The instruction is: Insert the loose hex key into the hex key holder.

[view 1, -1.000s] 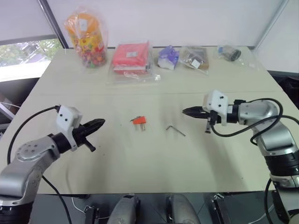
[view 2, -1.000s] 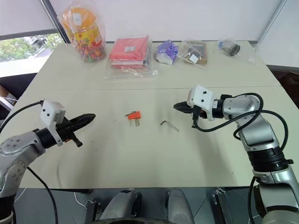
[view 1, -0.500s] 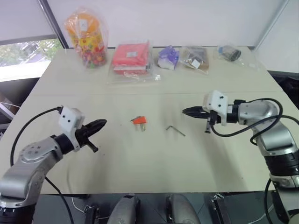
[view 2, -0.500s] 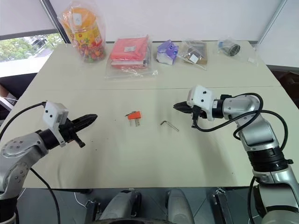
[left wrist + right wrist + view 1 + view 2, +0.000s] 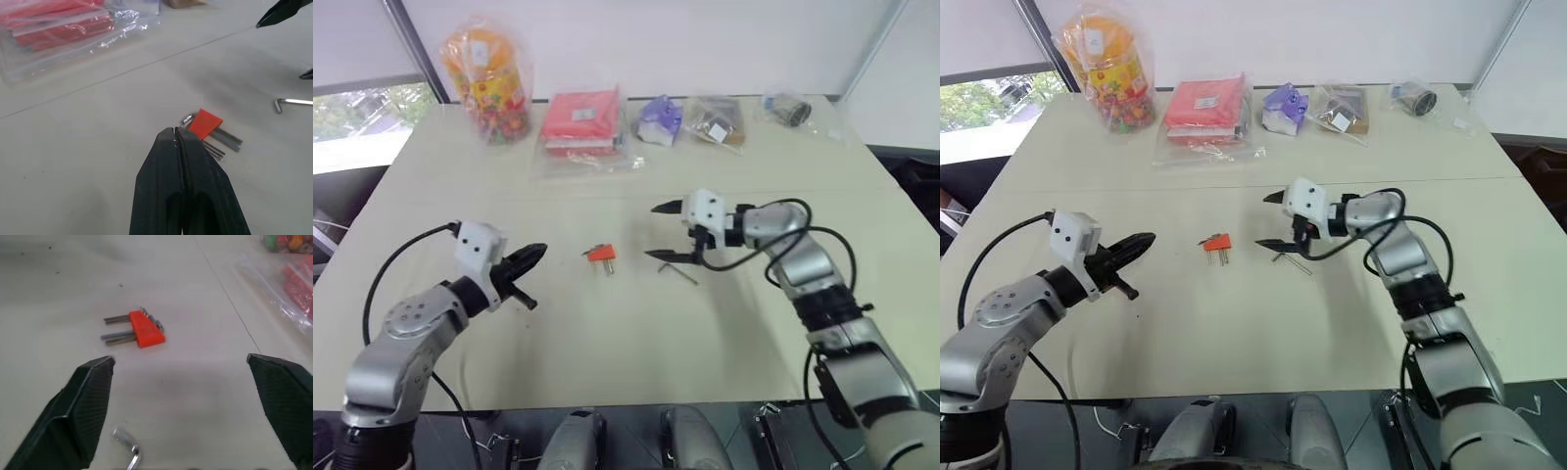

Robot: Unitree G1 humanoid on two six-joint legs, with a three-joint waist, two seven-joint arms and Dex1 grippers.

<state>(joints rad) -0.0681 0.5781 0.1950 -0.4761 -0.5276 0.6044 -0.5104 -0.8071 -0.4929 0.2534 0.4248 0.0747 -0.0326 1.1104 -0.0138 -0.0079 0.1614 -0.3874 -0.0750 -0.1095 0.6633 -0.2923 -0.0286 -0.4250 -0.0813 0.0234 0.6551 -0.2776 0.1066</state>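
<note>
Thin keys go through the hex key holder (image 5: 602, 253) to bent ends (image 5: 153, 320). The keys will stay in place and come along when I lift the holder.
The hex key holder (image 5: 601, 254) is a small orange-red block with thin keys sticking out, lying flat mid-table. To its right lies the loose hex key (image 5: 680, 271), a thin grey L-shaped rod. My right gripper (image 5: 654, 232) is open wide, just above the key's bent end and pointing left toward the holder. In the right wrist view the holder (image 5: 145, 328) sits ahead between the spread fingers (image 5: 88, 401), with the key's bend (image 5: 128, 450) below. My left gripper (image 5: 534, 257) is shut and empty, left of the holder, and points at the holder (image 5: 204, 123) in the left wrist view.
Along the table's far edge lie several bagged items: a candy jar (image 5: 489, 73), a red packet (image 5: 579, 117), a purple bag (image 5: 658, 116), a brown packet (image 5: 717, 122) and a small roll (image 5: 787, 108). The front edge of the table (image 5: 636, 397) is near.
My right gripper has opened and swung left, from just beyond the loose hex key's right end to just above its bent end. The left gripper has stayed shut and moved a little right, toward the holder.
</note>
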